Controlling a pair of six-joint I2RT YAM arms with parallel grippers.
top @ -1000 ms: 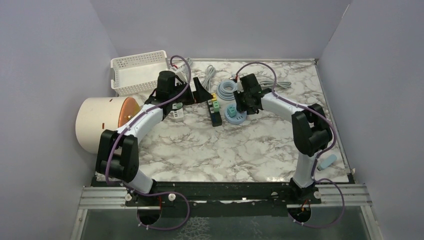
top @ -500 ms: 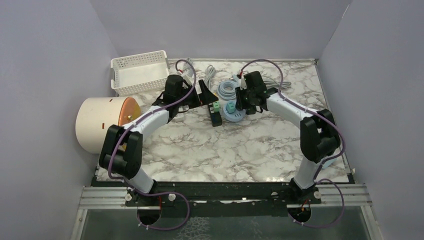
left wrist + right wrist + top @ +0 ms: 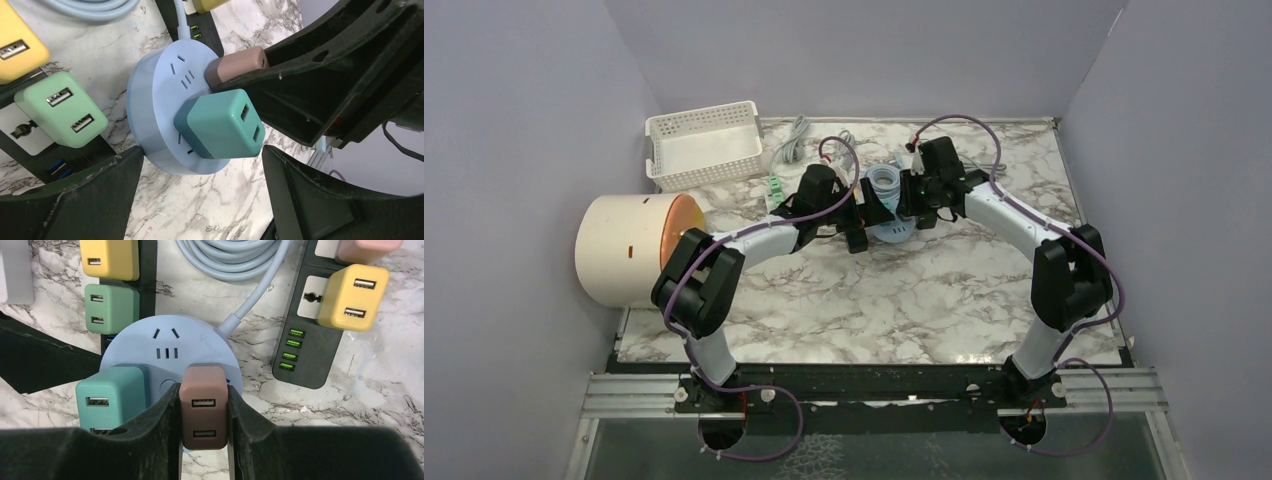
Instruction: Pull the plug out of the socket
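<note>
Next, I open my left gripper's fingers and pinch only the socket's edge, because they span both the teal plug and the socket's side.
A round light-blue socket hangs above the marble table and holds a teal plug and a brown plug. My right gripper is shut on the brown plug, one finger on each side. In the left wrist view the socket sits between my left gripper's spread fingers, with the teal plug on top and the brown plug held by the right gripper's black fingers. In the top view both grippers, left and right, meet at the socket.
Two black power strips flank the socket: one carries a yellow plug, the other holds yellow and green plugs. A coiled blue cable lies behind. A white basket and a white cylinder stand at the left.
My left arm has swung right from near the basket to the round socket. My right gripper has stayed at the socket, shifting only slightly.
</note>
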